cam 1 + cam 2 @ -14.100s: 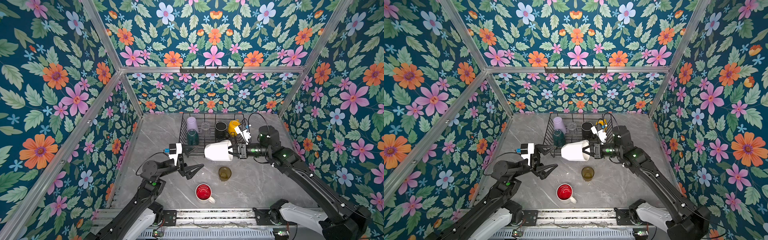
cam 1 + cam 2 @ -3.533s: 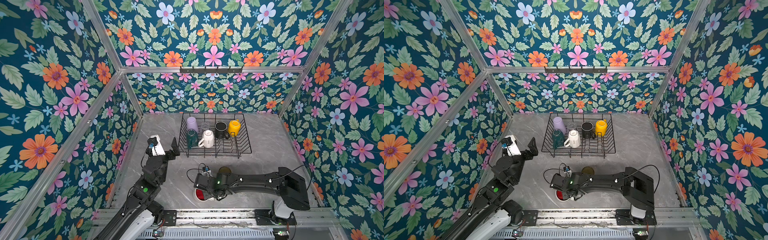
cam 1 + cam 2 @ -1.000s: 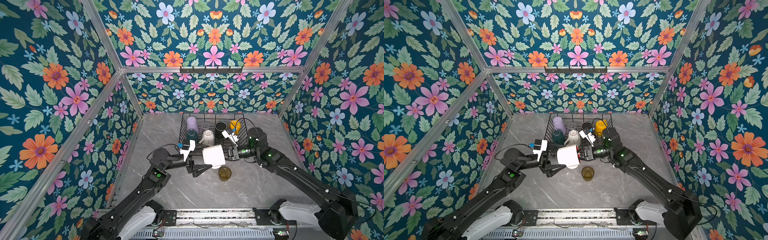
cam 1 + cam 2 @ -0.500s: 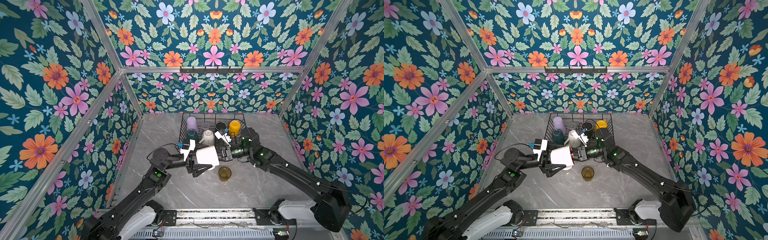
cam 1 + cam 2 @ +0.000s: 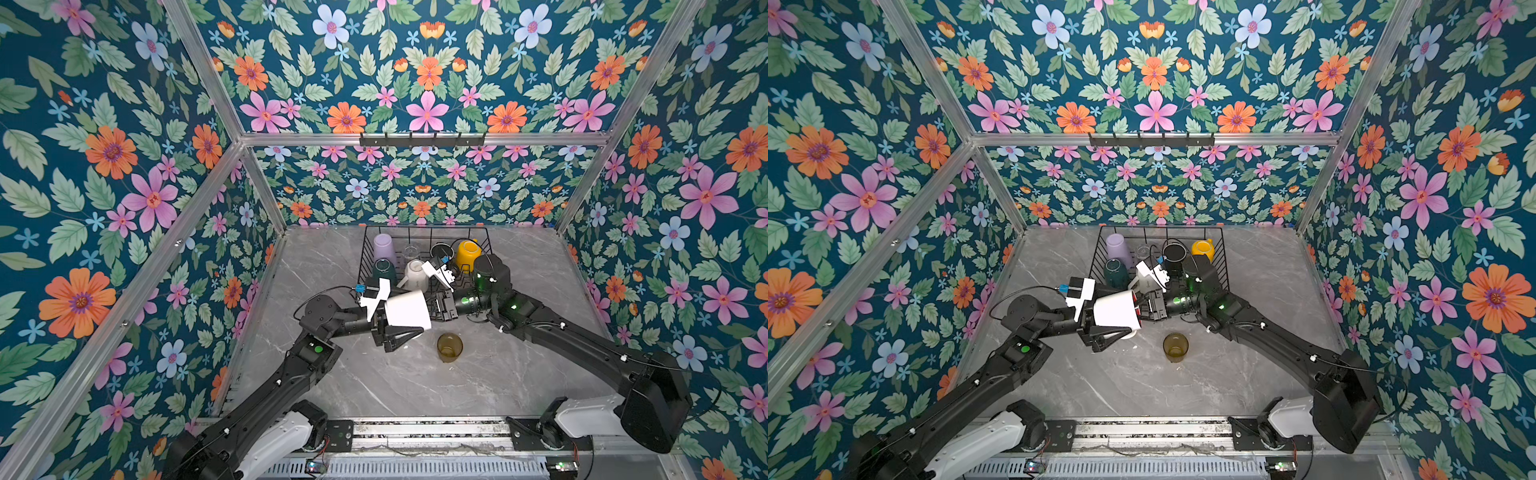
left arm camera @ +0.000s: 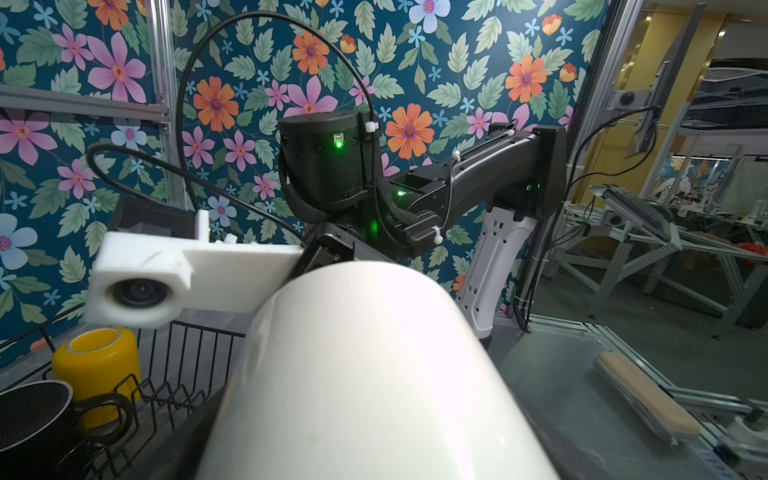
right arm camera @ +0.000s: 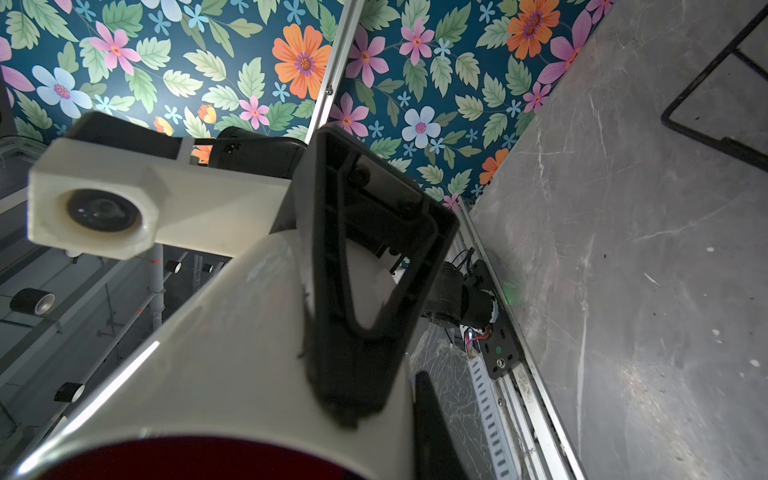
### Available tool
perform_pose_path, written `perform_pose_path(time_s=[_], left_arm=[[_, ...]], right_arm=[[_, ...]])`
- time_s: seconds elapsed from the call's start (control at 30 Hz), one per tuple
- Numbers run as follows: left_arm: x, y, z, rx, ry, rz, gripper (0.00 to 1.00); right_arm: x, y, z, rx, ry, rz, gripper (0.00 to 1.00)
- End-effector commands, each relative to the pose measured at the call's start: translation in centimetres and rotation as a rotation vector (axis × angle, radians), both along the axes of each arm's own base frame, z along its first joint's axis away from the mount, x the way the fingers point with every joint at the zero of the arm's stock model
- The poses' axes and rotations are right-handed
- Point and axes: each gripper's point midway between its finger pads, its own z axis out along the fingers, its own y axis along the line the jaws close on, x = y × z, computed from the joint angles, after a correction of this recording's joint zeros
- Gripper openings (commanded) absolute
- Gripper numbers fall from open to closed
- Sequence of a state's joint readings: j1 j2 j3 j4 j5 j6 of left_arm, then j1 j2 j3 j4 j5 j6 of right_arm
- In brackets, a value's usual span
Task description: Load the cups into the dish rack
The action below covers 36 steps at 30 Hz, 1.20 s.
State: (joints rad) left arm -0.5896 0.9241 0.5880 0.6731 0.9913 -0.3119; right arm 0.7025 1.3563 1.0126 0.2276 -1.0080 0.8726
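Note:
The red-inside white mug's rim (image 5: 1136,303) is in my right gripper, so my left gripper should take hold of the body (image 5: 1114,310) of the mug and turn the mug rim-down into the dish rack.
The red-inside white mug (image 5: 405,309) (image 5: 1115,309) hangs on its side in the air in front of the dish rack (image 5: 424,227). My right gripper (image 5: 436,305) is shut on its rim, one finger (image 7: 432,415) outside the wall. My left gripper (image 5: 1125,311) straddles the mug's body (image 6: 365,374), with a finger (image 7: 353,291) flat against it. In the rack stand a lilac tumbler (image 5: 383,247), clear glass (image 5: 410,251), black mug (image 5: 440,250), yellow mug (image 5: 467,250), dark green mug (image 5: 384,270) and white mug (image 5: 415,274). The olive glass (image 5: 449,347) stands upright on the table.
A black hook bar (image 5: 422,140) hangs on the back wall. Flowered walls close in the left, right and back. A metal rail (image 5: 415,432) runs along the table's front edge, where both arm bases sit.
My right gripper has carried the mug leftwards until it sits between the left gripper's jaws. Those jaws have narrowed onto it. The olive glass has not moved.

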Motion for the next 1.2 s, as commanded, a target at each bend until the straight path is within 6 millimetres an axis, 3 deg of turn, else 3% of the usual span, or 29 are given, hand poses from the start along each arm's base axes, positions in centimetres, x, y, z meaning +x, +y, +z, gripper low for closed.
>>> perform_pose_path(time_s=[0.0, 0.27, 0.53, 0.8, 1.17], left_arm=[[-0.5, -0.1, 0.6, -0.012, -0.025, -0.026, 0.84], [-0.3, -0.2, 0.9, -0.01, -0.019, -0.033, 0.38], [0.0, -0.1, 1.5, -0.009, -0.03, 0.0, 0.0], [-0.1, 0.1, 2.0, -0.004, -0.047, 0.018, 0.0], [1.5, -0.1, 1.8, 0.055, -0.028, 0.089, 0.0]], right_arm=[[0.1, 0.3, 1.8, 0.065, -0.054, 0.003, 0.0], [0.5, 0.4, 1.5, 0.061, -0.039, -0.023, 0.0], [1.4, -0.3, 0.8, 0.007, -0.038, -0.118, 0.35], [3.4, -3.0, -0.1, -0.031, -0.027, -0.272, 0.6], [5.5, -11.4, -2.5, -0.24, -0.12, -0.674, 0.88]])
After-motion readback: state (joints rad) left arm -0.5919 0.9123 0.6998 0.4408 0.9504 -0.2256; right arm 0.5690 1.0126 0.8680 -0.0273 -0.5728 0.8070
